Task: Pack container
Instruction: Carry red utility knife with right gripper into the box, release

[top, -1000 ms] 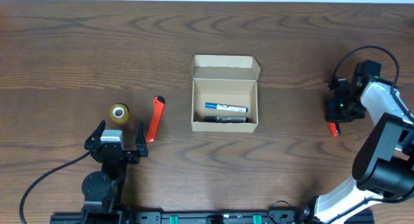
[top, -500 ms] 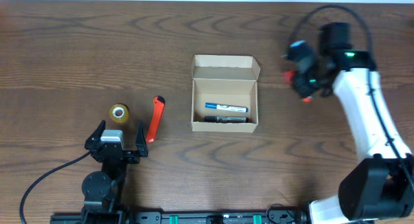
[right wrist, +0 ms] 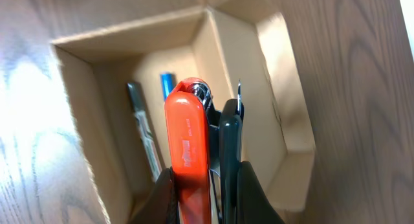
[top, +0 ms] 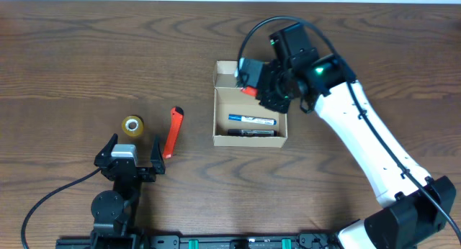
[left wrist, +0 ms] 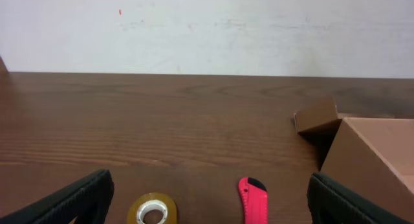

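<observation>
With the orange-and-black tool in line with the markers, my right gripper should carry on into the open container and release it beside the black marker.
The container, an open tan cardboard box with its flap lid folded back, sits at the table's middle. A blue-and-white marker and a black marker lie inside. My right gripper is shut on an orange-and-black tool that looks like a small stapler, held just above the box's back part. The right wrist view shows the box wall and both markers below my right gripper. My left gripper is open and empty near the front left; its open fingers frame the left wrist view.
A tape roll and a red box cutter lie on the table left of the box, just ahead of my left gripper. They also show in the left wrist view, the tape and the cutter, with the box at right.
My right arm has swung from the table's far right edge leftward with the orange tool and is over the box. The left arm has not moved.
</observation>
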